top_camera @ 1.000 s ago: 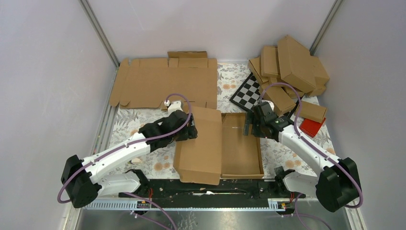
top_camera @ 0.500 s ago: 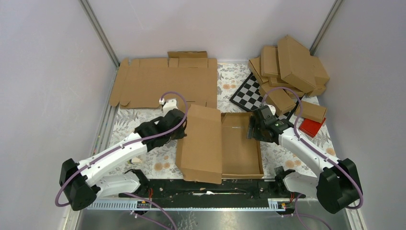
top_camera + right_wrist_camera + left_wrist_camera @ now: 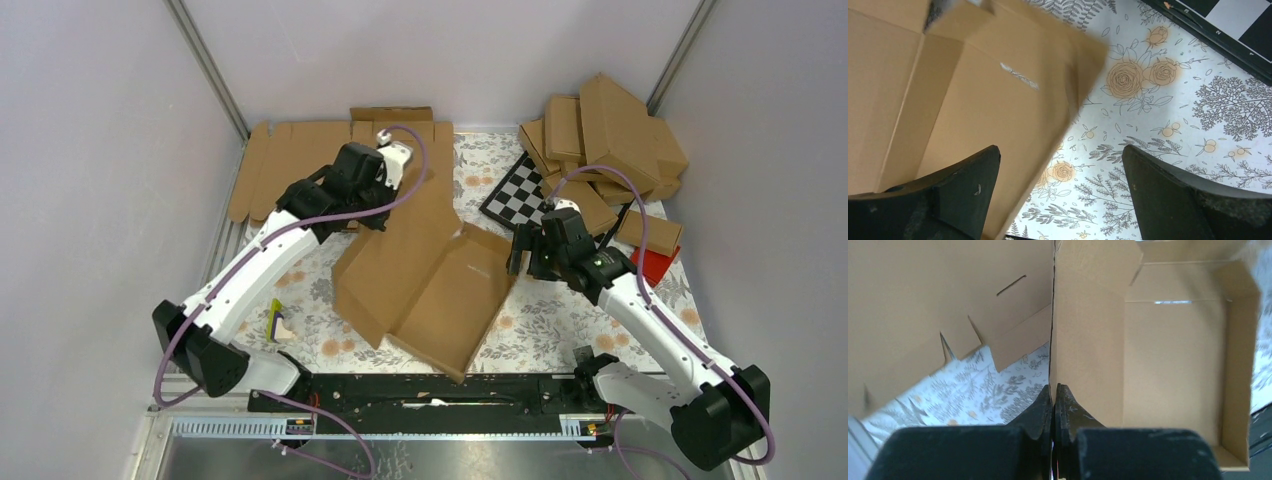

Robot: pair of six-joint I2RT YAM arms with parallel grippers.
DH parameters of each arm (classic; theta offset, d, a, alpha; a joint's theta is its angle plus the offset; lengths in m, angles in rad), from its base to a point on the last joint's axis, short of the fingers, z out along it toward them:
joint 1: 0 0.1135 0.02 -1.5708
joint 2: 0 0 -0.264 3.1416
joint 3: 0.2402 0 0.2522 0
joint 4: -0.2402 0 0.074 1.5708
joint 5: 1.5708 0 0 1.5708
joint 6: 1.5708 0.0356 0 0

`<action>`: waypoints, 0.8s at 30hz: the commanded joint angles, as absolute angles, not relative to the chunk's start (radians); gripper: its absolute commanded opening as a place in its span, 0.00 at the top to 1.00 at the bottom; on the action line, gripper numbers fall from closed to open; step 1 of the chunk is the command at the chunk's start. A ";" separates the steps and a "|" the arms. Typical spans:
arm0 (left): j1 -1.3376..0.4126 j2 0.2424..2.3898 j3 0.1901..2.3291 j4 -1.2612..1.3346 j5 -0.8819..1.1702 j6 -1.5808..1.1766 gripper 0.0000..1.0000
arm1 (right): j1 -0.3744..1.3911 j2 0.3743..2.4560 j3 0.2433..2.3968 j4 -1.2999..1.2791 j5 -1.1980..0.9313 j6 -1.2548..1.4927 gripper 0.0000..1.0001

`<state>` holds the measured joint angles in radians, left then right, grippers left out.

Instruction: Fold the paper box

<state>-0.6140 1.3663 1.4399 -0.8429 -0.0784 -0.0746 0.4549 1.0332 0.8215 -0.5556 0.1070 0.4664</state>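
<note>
The paper box (image 3: pixel 455 300) lies at an angle across the mat. Next, my left gripper turns it straight by the lid's edge (image 3: pixel 1053 357) before my right gripper meets the box's side.
The paper box (image 3: pixel 430 285) lies diagonally across the flowered mat, its shallow tray open and its lid panel raised toward the back left. My left gripper (image 3: pixel 392 205) is shut on the lid's thin edge. In the left wrist view the cardboard edge runs straight up from between the closed left gripper (image 3: pixel 1053 390), with the paper box tray (image 3: pixel 1173 365) to the right. My right gripper (image 3: pixel 522 248) hangs open over the box's right corner. In the right wrist view the paper box (image 3: pixel 973 100) passes under the left finger; nothing sits inside the right gripper (image 3: pixel 1060 150).
A large flat cardboard sheet (image 3: pixel 320 165) lies at the back left, under the left arm. Folded boxes (image 3: pixel 610 135) are piled at the back right beside a checkered board (image 3: pixel 518 195) and a red block (image 3: pixel 652 266). A small yellow-green item (image 3: pixel 275 320) lies near the left base.
The left gripper shut on the lid edge and swung toward the back, turning the box from square to diagonal. The right gripper opened wide and lifted slightly off the box's right wall.
</note>
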 commanded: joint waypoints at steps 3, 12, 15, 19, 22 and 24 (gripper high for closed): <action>-0.614 1.440 1.525 -0.901 0.113 0.424 1.00 | 0.450 1.050 0.842 -0.538 0.024 0.426 0.00; -0.619 1.541 1.645 -0.804 0.214 0.675 1.00 | 0.449 1.036 0.803 -0.504 0.077 0.449 0.00; -0.622 1.576 1.665 -0.784 0.201 0.691 1.00 | 0.443 0.978 0.752 -0.495 0.143 0.486 0.04; -0.623 1.598 1.657 -0.768 0.200 0.722 1.00 | 0.435 0.973 0.673 -0.459 0.136 0.512 0.13; -0.623 1.597 1.627 -0.736 0.176 0.749 1.00 | 0.404 0.999 0.634 -0.473 0.276 0.595 0.25; -0.623 1.600 1.619 -0.729 0.157 0.756 1.00 | 0.347 0.984 0.595 -0.417 0.282 0.625 0.30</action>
<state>-0.6205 1.6009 1.6253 -0.7963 0.1684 0.6964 0.4225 0.9905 0.6506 -0.4805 0.1619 0.5262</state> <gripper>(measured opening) 0.018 0.740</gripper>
